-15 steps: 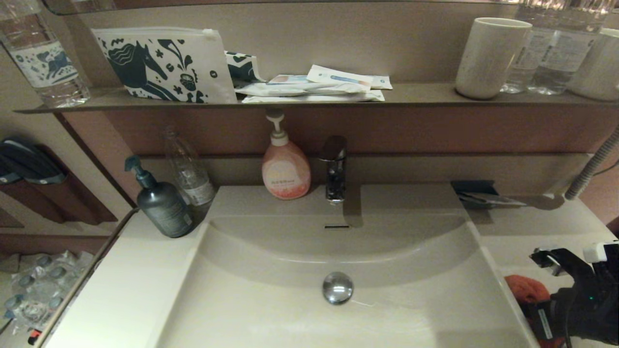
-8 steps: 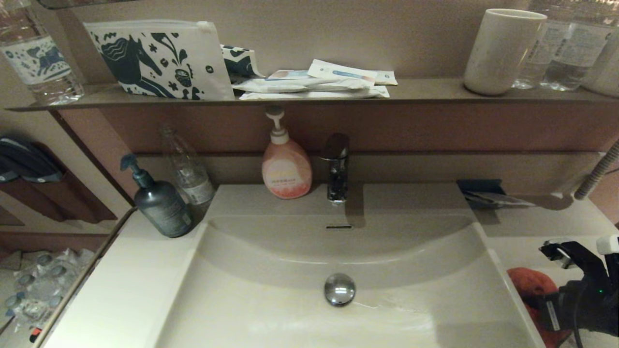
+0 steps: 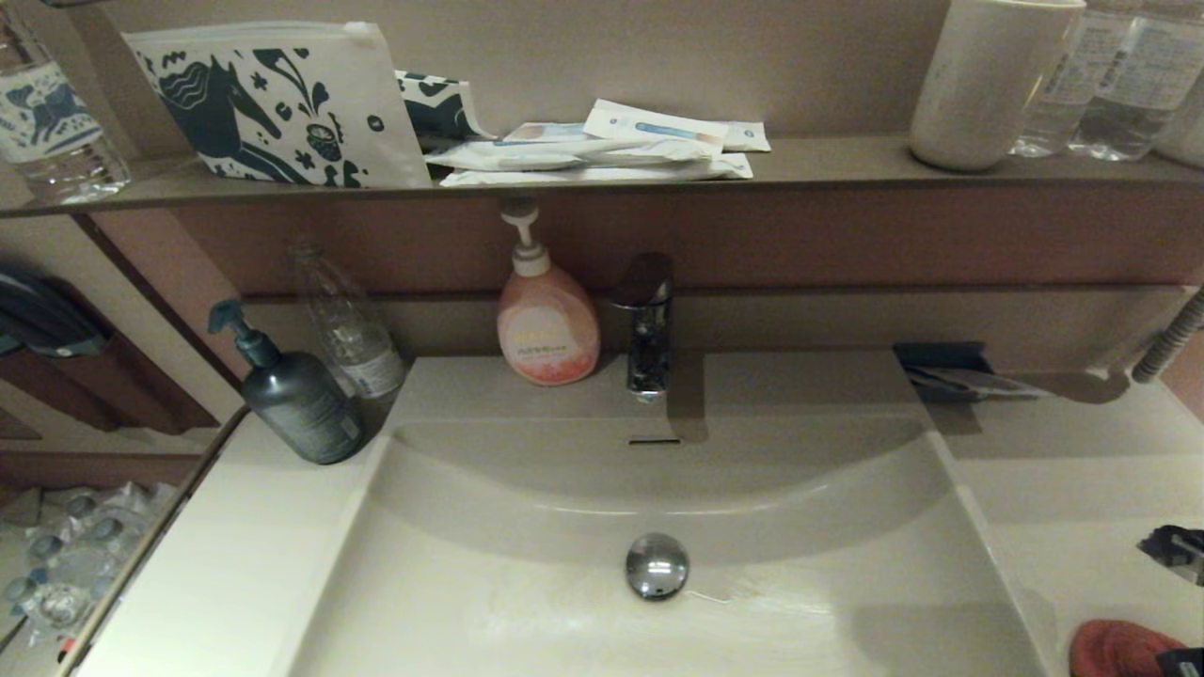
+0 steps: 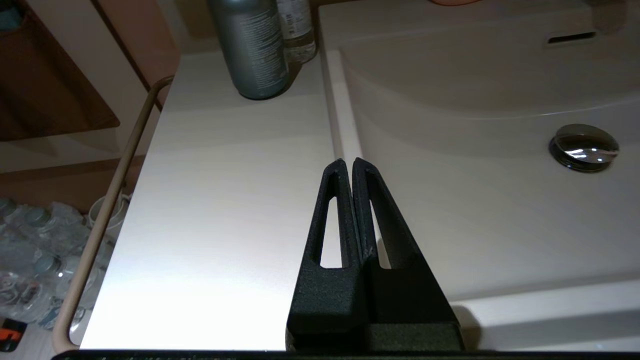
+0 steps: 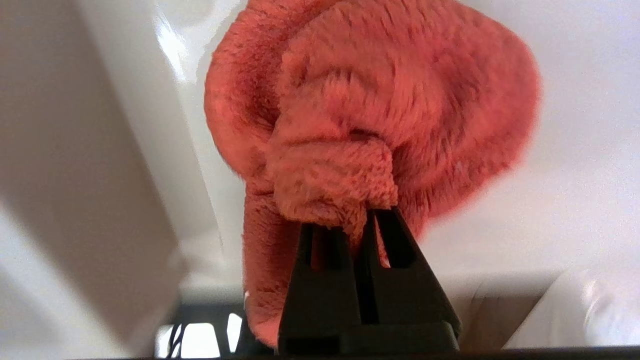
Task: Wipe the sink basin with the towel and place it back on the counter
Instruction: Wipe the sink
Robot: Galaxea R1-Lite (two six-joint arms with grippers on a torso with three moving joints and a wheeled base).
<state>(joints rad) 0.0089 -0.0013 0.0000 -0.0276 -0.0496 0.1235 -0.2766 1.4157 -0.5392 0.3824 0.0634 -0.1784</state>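
Observation:
I should sweep the towel back along the counter toward the dark blue packet (image 3: 945, 370) with my right gripper, because the towel's tail (image 5: 264, 312) goes past the front edge of the counter.
The off-white sink basin (image 3: 564, 602) with its chrome drain plug (image 3: 657, 566) fills the middle of the head view. The red-orange towel (image 3: 1119, 649) shows at the bottom right corner, over the counter (image 3: 1063, 489) just right of the basin's rim. My right gripper (image 5: 357, 220) is shut on a bunched fold of the towel (image 5: 380, 100), which hangs in front of the fingers. Only a black part of the right arm (image 3: 1176, 547) reaches into the head view. My left gripper (image 4: 348, 162) is shut and empty, hovering over the left counter (image 4: 225, 175) beside the basin (image 4: 475, 200).
On the left counter stand a grey-green pump bottle (image 3: 296, 400) and a clear bottle (image 3: 348, 329). A pink soap dispenser (image 3: 547, 324) and the faucet (image 3: 647, 324) sit behind the basin. A dark blue packet (image 3: 945, 362) lies back right. The brown shelf (image 3: 828, 169) overhangs.
The right arm has drawn back toward the near right corner with the towel in its grip, so most of it has left the head view. The scene has shifted slightly in that view.

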